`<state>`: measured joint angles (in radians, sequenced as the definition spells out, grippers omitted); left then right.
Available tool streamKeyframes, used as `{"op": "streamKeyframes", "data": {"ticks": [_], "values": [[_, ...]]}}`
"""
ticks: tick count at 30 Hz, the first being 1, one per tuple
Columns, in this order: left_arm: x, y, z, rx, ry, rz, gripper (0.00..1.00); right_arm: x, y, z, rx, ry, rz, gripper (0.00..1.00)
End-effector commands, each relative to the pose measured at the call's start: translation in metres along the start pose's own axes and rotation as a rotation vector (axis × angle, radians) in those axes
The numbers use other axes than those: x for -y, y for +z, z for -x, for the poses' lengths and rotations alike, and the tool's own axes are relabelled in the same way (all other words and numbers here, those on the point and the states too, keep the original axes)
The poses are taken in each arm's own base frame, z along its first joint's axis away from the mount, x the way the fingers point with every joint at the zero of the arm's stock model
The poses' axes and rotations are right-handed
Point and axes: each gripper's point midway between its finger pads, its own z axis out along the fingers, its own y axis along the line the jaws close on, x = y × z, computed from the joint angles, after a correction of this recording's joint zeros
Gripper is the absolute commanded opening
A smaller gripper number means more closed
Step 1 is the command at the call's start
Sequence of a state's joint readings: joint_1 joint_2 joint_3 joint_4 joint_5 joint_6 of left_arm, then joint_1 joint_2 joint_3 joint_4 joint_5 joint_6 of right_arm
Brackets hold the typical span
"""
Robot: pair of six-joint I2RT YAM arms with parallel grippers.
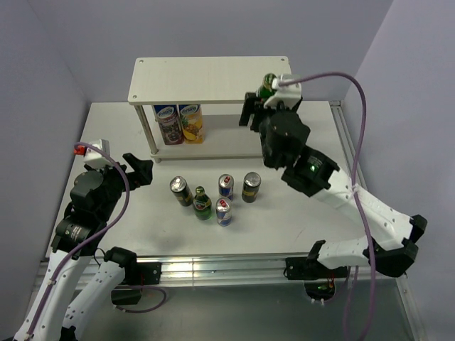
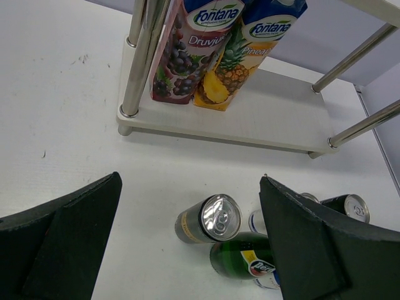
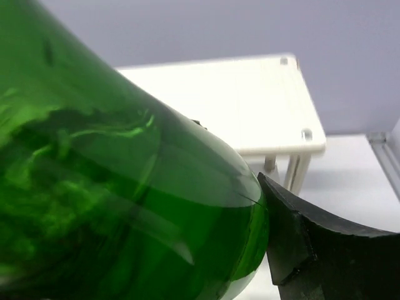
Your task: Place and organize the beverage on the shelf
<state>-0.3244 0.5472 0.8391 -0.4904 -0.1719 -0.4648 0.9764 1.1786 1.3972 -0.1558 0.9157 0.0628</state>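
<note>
The green bottle (image 1: 266, 87) is hanging at the clear end of the top board (image 1: 261, 67), so the robot's right gripper should keep bringing the bottle there until the bottle's base stands flat.
My right gripper (image 1: 260, 101) is shut on a green glass bottle (image 1: 268, 84) and holds it in the air beside the right end of the shelf's top board (image 1: 206, 78). In the right wrist view the bottle (image 3: 112, 187) fills the frame against one finger (image 3: 319, 250), with the shelf top (image 3: 231, 106) beyond. On the table stand a second green bottle (image 1: 202, 204), two dark cans (image 1: 180, 190) (image 1: 251, 186) and two blue-and-silver cans (image 1: 225, 186) (image 1: 223, 212). My left gripper (image 1: 139, 170) is open and empty, left of this group. Its view shows a dark can (image 2: 209, 220) and the green bottle (image 2: 247, 259) between the fingers (image 2: 69, 231).
Two juice cartons (image 1: 179, 123) stand at the left of the shelf's lower board (image 2: 262, 112); the rest of that board is bare. Thin metal legs (image 2: 140, 56) hold the boards. Grey walls close in the table at the back and both sides.
</note>
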Motion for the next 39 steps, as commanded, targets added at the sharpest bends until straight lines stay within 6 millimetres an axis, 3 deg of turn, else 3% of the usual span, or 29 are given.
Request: {"op": "streamKeyframes", "data": {"ticks": [1, 6, 7, 13, 14, 15, 18, 23, 30, 39], "values": [[0.007, 0.001, 0.006, 0.016, 0.005, -0.032, 0.99, -0.001, 0.026, 0.075, 0.143, 0.056, 0.027, 0.0], [0.008, 0.002, 0.004, 0.005, 0.002, -0.034, 0.99, 0.003, 0.072, 0.087, 0.152, 0.047, -0.016, 0.0], [0.008, 0.002, 0.004, 0.002, 0.003, -0.036, 0.99, 0.012, 0.083, 0.088, 0.152, 0.042, -0.043, 0.0], [0.01, 0.003, 0.002, -0.003, 0.008, -0.048, 0.99, 0.013, 0.135, 0.081, 0.135, 0.011, -0.076, 0.0], [0.01, 0.003, 0.002, -0.004, 0.008, -0.05, 0.99, 0.019, 0.141, 0.088, 0.143, 0.013, -0.092, 0.0], [0.011, 0.003, 0.002, -0.004, 0.009, -0.053, 0.99, 0.016, 0.153, 0.076, 0.121, -0.004, -0.097, 0.0], [0.011, 0.004, 0.0, -0.013, 0.012, -0.054, 0.99, 0.019, 0.171, 0.066, 0.104, 0.017, -0.114, 0.0], [0.011, 0.006, -0.002, -0.021, 0.015, -0.055, 0.99, 0.029, 0.184, 0.043, 0.082, 0.026, -0.16, 0.0], [0.012, 0.007, -0.004, -0.03, 0.017, -0.06, 0.99, 0.058, 0.191, 0.016, 0.037, 0.068, -0.228, 0.0], [0.012, 0.008, -0.005, -0.035, 0.018, -0.059, 0.99, 0.066, 0.201, -0.012, -0.014, 0.056, -0.249, 0.01]]}}
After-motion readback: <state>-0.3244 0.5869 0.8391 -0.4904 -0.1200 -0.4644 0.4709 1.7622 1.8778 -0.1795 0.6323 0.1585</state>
